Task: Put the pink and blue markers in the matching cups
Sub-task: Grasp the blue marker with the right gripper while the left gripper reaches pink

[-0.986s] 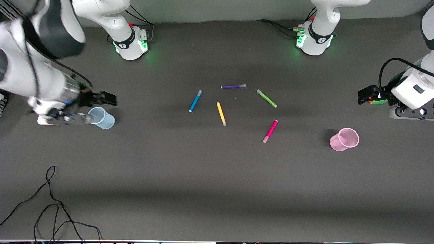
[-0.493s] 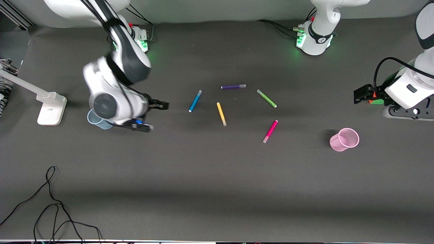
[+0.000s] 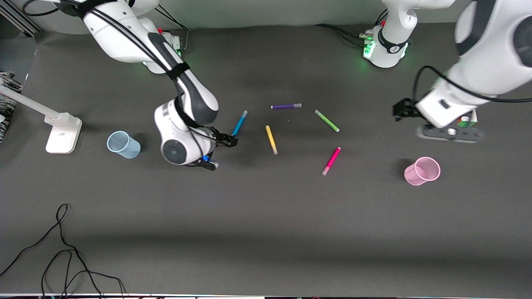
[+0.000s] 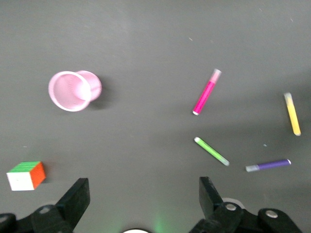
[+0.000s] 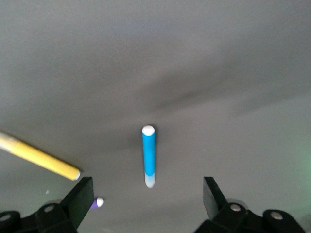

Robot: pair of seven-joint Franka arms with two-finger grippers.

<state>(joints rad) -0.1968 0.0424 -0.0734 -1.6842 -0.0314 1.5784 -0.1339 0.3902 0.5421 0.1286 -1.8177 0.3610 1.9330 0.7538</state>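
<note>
The blue marker (image 3: 240, 123) will lean against the inside of the pale blue cup when I drop it in, because the cup has a wide opening (image 3: 118, 142).
The blue marker (image 3: 240, 122) lies on the dark table, and my right gripper (image 3: 230, 141) hangs open over its end nearer the front camera. In the right wrist view the blue marker (image 5: 148, 155) lies lengthwise just ahead of the open right gripper (image 5: 146, 194). The pink marker (image 3: 331, 160) lies apart and also shows in the left wrist view (image 4: 206, 92). The pale blue cup (image 3: 123, 144) stands toward the right arm's end. The pink cup (image 3: 422, 170) stands toward the left arm's end and shows in the left wrist view (image 4: 74, 91). My left gripper (image 3: 401, 110) is open and empty over bare table (image 4: 143, 190).
A yellow marker (image 3: 271, 140), a green marker (image 3: 327, 121) and a purple marker (image 3: 286, 106) lie among the task markers. A colour cube (image 4: 26, 175) lies beside the left gripper. A white stand (image 3: 62, 133) is beside the blue cup. A black cable (image 3: 62, 249) lies near the front edge.
My right arm swung from over the pale blue cup across to the blue marker. My left arm moved in from the table's end toward the markers.
</note>
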